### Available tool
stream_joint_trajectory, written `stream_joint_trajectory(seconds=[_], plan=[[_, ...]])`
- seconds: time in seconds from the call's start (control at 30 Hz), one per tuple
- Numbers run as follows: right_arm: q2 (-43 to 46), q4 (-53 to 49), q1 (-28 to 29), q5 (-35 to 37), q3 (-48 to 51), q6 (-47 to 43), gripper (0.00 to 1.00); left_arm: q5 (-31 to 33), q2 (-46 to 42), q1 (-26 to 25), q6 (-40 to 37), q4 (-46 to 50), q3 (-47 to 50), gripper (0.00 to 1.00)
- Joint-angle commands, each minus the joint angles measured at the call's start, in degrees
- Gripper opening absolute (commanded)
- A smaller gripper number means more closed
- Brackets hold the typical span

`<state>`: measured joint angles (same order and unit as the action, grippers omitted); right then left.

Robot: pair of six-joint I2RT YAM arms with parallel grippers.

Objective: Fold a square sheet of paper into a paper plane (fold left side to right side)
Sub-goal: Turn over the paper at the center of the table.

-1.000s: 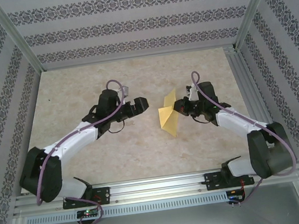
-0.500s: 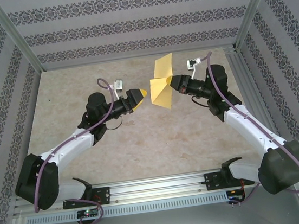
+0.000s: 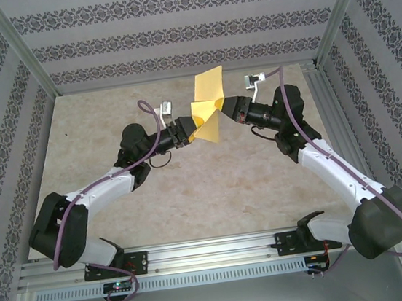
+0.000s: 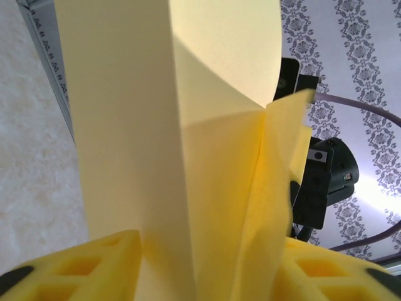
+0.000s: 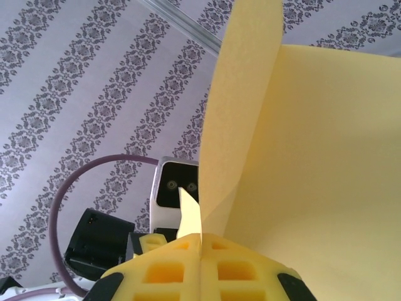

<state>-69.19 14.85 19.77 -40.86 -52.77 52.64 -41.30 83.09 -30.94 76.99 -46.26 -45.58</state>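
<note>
Next, I take the folded layers (image 4: pixel 216 251) with my left gripper and lay the sheet flat once my right gripper opens, because the sheet hangs creased (image 3: pixel 208 86) from my right gripper.
The yellow-orange square sheet of paper (image 3: pixel 207 94) hangs creased in the air above the middle of the table, one flap standing up, a pointed part hanging down. My right gripper (image 3: pixel 227 108) is shut on its right edge; in the right wrist view its yellow pads (image 5: pixel 163 269) press together with the paper (image 5: pixel 313 157) rising from the seam of that gripper (image 5: pixel 202 241). My left gripper (image 3: pixel 188 132) reaches the paper's lower left. In the left wrist view the left gripper (image 4: pixel 210 266) has its pads (image 4: pixel 94 263) standing apart, with folded layers of paper (image 4: pixel 188 125) between them.
The beige marbled table (image 3: pixel 119 204) is boxed in by patterned walls (image 3: pixel 172 36) and aluminium posts (image 3: pixel 24 51). A metal rail (image 3: pixel 213 248) runs along the near edge at the arm bases. The right arm's black body (image 4: pixel 326 175) sits just right of the paper.
The right gripper lifted the paper off the table and carried it up and slightly left. The left gripper moved right onto the paper's lower corner and its jaws narrowed around it.
</note>
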Motion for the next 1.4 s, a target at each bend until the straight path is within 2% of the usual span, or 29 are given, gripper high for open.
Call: stream_joint_trajectory(seconds=[0.0, 0.13, 0.3, 0.37, 0.47, 0.53, 0.6, 0.63, 0.7, 0.77, 0.83, 0.9, 1.0, 1.13, 1.23, 1.37], plan=[[0.02, 1.98, 0.3, -0.82, -1.05, 0.29, 0.0, -0.92, -0.1, -0.62, 0.62, -5.24, -2.01, 0.41], [0.19, 1.39, -0.01, -0.53, -0.46, 0.0, 0.0, -0.78, -0.08, -0.61, 0.61, -5.04, -1.55, 0.26], [0.71, -0.21, -0.45, -0.06, -0.05, -0.98, 0.01, -0.55, -0.44, -0.61, -0.15, -3.56, -1.53, 0.14], [1.11, -1.84, -0.67, 0.49, 0.08, -2.06, 0.06, -0.41, -0.75, -0.61, -0.89, -2.36, -1.53, 0.1], [2.2, -5.14, -1.37, 1.67, 0.25, -3.73, 0.2, 0.08, -1.96, -0.61, -3.36, 1.97, -1.53, 0.04], [3.17, -8.25, -2.36, 2.48, 0.25, -5.39, 0.25, 0.93, -3.57, -0.64, -7.44, 9.08, -2.14, 0.03], [4.69, -13.69, -3.8, 4.49, -0.02, -8.3, 0.35, 3.05, -6.22, -0.62, -15.23, 22.75, -4.32, 0.01], [5.51, -16.37, -4.47, 5.5, -0.26, -9.89, 0.36, 5.0, -7.41, -0.79, -20.13, 31.46, -5.91, 0.0], [7.56, -25.8, -5.63, 11.2, -1.82, -15.15, 0.4, 12.87, -9.99, -1.75, -31.71, 52.19, -11.0, 0.0], [8.52, -37.12, -5.76, 19.86, -4.8, -20.93, 0.42, 22.95, -10.8, -3.54, -40.75, 68.78, -16.44, 0.0], [8.38, -47.14, -5.95, 29.38, -7.36, -24.54, 0.44, 35.55, -9.91, -6.29, -46.14, 83.68, -22.24, 0.0], [8.16, -52.29, -6.35, 35.26, -7.96, -26.34, 0.44, 46.95, -7.36, -9.23, -48.44, 95.28, -27.4, 0.0], [8.37, -54.63, -6.78, 40.07, -6.72, -27.05, 0.45, 63.74, -0.38, -15.09, -47.82, 111.79, -36.01, 0.0], [9.24, -55.02, -8.06, 42.83, -4.27, -26.34, 0.45, 77.79, 12.33, -21.31, -43.03, 129.41, -46.98, 0.0], [10.27, -54.84, -9.1, 42.59, -2.92, -25.95, 0.45, 85.07, 23.35, -24.9, -38.87, 140.38, -55.21, 0.0], [12.3, -54.84, -10.42, 41.79, -1.46, -25.83, 0.45, 87.87, 36.29, -27.97, -36.6, 148.51, -65.08, 0.0]])
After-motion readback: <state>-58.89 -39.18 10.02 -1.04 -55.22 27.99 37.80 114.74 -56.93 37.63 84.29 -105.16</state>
